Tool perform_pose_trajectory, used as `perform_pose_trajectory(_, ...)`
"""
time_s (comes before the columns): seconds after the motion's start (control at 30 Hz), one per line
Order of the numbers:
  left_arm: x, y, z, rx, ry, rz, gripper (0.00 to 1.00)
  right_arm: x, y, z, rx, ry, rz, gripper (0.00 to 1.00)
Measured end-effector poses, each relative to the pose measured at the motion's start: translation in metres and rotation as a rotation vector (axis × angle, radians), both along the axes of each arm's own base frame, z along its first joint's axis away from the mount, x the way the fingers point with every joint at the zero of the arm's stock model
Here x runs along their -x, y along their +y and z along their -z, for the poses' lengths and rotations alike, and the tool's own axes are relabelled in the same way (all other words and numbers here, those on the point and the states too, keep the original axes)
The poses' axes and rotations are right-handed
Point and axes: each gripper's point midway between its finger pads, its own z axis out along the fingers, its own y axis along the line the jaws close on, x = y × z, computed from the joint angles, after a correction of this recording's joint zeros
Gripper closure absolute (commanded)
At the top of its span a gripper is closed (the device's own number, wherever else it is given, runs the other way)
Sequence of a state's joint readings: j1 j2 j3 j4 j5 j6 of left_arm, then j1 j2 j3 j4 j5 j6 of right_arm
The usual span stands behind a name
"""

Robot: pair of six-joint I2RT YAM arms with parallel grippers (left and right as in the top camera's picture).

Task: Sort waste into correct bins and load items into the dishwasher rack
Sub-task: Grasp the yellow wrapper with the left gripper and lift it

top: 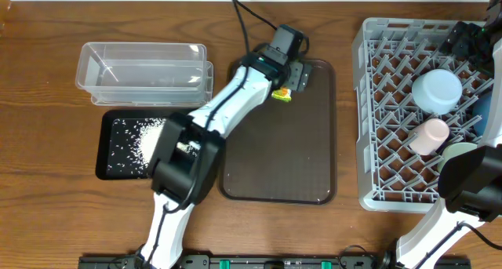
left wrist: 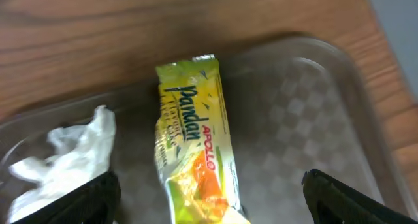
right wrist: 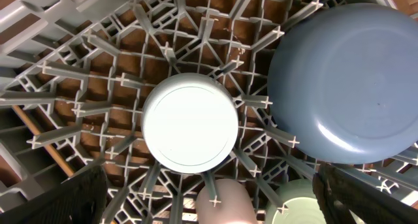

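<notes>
My left gripper should keep moving down with the yellow-green snack wrapper lengthwise between its fingers and clear of the white tissue (left wrist: 75,157), and close across the wrapper's narrow width (left wrist: 194,140).
A yellow-green snack wrapper (left wrist: 192,152) (top: 281,95) lies on the brown serving tray (top: 278,155), with a crumpled white tissue (left wrist: 65,152) just left of it. My left gripper (left wrist: 209,178) (top: 289,79) hovers open over the wrapper, a finger on either side and nothing held. White rice (top: 137,143) is strewn in the black tray (top: 106,163); the clear tub (top: 141,69) stands behind it. In the grey rack (top: 376,104) (right wrist: 98,74) sit the overturned light-blue bowl (right wrist: 189,123) (top: 437,90), dark-blue bowl (right wrist: 346,80), pink cup (right wrist: 225,201) (top: 430,134) and mint bowl (right wrist: 297,204) (top: 459,151). My right gripper (right wrist: 209,185) (top: 463,41) hangs open above them.
The left arm (top: 227,112) stretches diagonally across the brown serving tray's left edge. The right arm's elbow (top: 471,181) overhangs the rack's near right corner. A black cable (top: 247,18) runs along the left arm.
</notes>
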State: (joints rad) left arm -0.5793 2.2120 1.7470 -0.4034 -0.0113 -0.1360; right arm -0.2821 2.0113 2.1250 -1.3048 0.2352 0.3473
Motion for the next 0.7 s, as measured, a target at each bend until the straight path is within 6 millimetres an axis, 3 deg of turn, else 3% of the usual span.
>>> perform_pose_trajectory(0.27,-0.005,-0.018,0.009,-0.082,-0.107,0.003,0.09,0.0,0.0,0.0,0.0,0.0,0.0,0.01)
perform_pose_trajectory(0.43,-0.009,-0.01,0.036,-0.137,-0.093,-0.02,0.1,0.0,0.0,0.0,0.0,0.0,0.0,0.01)
perform_pose_trajectory(0.6,-0.013,-0.002,0.051,-0.175,-0.096,-0.045,0.25,0.0,0.0,0.0,0.0,0.0,0.0,0.01)
perform_pose_trajectory(0.7,-0.014,0.0,0.05,-0.182,-0.103,-0.058,0.27,0.0,0.0,0.0,0.0,0.0,0.0,0.01)
